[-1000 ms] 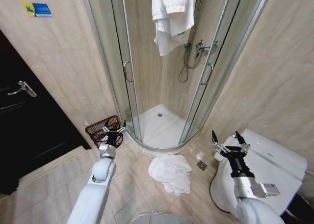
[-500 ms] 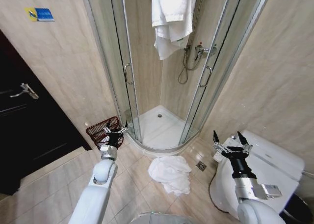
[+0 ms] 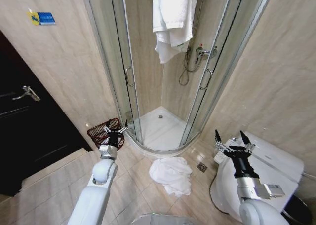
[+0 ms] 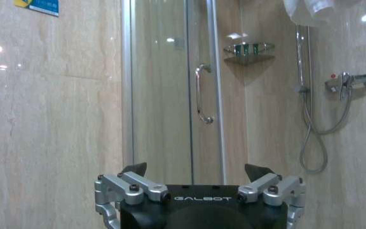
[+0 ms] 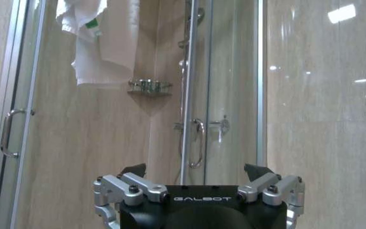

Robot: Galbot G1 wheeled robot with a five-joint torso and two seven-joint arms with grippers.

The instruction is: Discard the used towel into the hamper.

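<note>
My gripper will make the hanging white towel [image 3: 173, 13] slip off the shower cabin and droop in a long piece when I pull: the towel's layered ends [image 3: 172, 43] dangle loose.
A crumpled white towel [image 3: 172, 173] lies on the tiled floor in front of the shower step. The hamper [image 3: 102, 131], a dark reddish-brown openwork basket, stands against the wall left of the shower door. My left gripper [image 3: 114, 131] is raised and open, in front of the hamper's right side in the head view. My right gripper [image 3: 231, 136] is also raised and open, over the toilet at the right, well away from the towel. Both wrist views show open fingers with nothing between them: left gripper [image 4: 197, 170], right gripper [image 5: 196, 170].
A curved glass shower cabin [image 3: 163, 87] fills the middle, with another white towel [image 3: 172, 18] hanging over its top. A white toilet [image 3: 269, 168] is at the right, a dark door [image 3: 24, 126] at the left. A floor drain [image 3: 202, 167] sits right of the towel.
The whole head view has shifted slightly, so the camera moved. Both grippers keep their raised, open pose; the towel lies as before.
</note>
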